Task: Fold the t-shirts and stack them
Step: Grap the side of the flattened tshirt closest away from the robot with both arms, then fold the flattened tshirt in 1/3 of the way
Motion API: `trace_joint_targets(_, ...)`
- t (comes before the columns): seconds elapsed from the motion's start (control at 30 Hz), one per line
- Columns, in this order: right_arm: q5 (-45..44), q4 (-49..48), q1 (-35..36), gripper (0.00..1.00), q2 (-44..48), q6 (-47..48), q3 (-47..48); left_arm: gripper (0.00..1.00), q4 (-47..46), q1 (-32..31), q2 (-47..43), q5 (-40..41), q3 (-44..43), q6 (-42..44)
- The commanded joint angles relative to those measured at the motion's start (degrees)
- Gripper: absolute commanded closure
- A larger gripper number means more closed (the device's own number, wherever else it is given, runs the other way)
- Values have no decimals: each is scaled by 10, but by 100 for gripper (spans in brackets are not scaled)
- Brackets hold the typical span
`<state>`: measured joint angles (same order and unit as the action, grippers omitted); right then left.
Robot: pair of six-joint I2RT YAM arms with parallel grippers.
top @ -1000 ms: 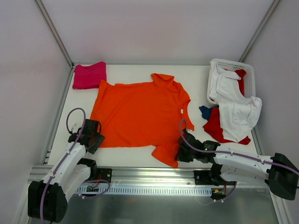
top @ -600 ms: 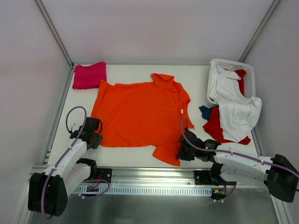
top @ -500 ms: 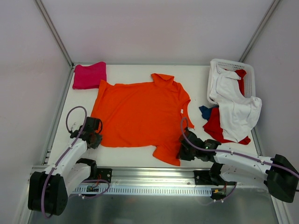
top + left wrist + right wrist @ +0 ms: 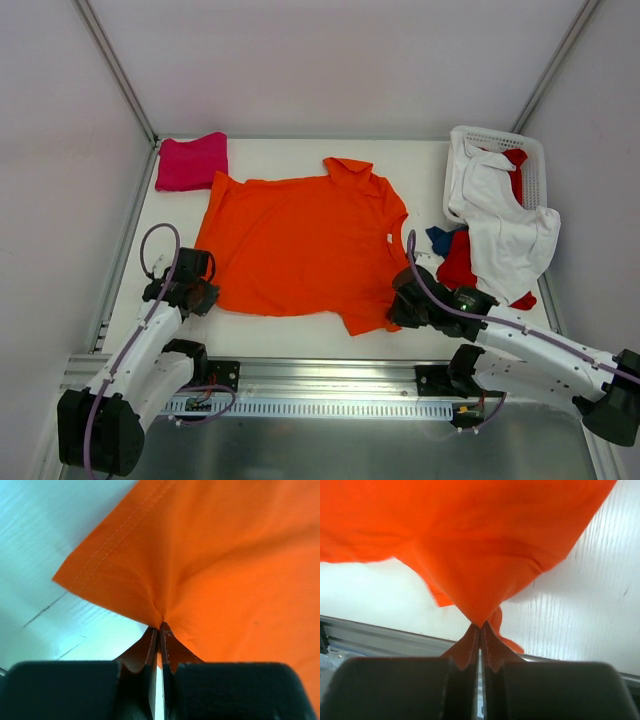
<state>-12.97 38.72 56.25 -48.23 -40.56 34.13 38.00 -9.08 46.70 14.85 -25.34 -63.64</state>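
Both ends of the orange t-shirt's near side (image 4: 370,318) are in my grippers, so my right gripper keeps going over the flat body (image 4: 360,238) and lets go of the sleeve there.
A bright orange t-shirt (image 4: 300,240) lies spread flat on the white table (image 4: 270,332). My left gripper (image 4: 203,292) is shut on its near left hem corner; the left wrist view shows the cloth (image 4: 225,555) bunched into the closed gripper (image 4: 161,628). At the near right, my right gripper (image 4: 396,308) is shut on the shirt's edge by the sleeve. In the right wrist view the orange cloth (image 4: 470,540) hangs raised from the pinched gripper (image 4: 480,625). A magenta-pink t-shirt (image 4: 190,160) sits folded at the back left corner.
A white slotted basket (image 4: 537,150) stands at the back right. A white t-shirt (image 4: 505,235) spills from it over a red one (image 4: 460,272) and a dark blue one (image 4: 438,240). A metal rail (image 4: 320,375) runs along the near edge.
My left gripper has shut on the orange shirt's near left corner. My right gripper has moved away from the near edge, drawing the near sleeve up and inward.
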Motion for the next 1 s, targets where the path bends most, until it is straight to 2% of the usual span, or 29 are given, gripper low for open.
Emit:
trace_joint_targets(0.0,-56,58,-11,99,-19,55,82,100,27,-6,3,-16,-60,21)
trace_joint_targets(0.23,-59,60,-48,99,-128,132,180,100,26,-6,69,10,-147,24)
trace_joint_targets(0.5,-45,9,-136,100,-237,217,257,100,16,-6,223,47,-263,22)
trace_joint_targets(0.67,-56,-21,-174,99,-339,261,323,100,-4,-4,319,52,-326,33)
trace_joint_targets(0.97,-56,-58,-206,100,-491,285,399,100,-36,-2,448,72,-369,11)
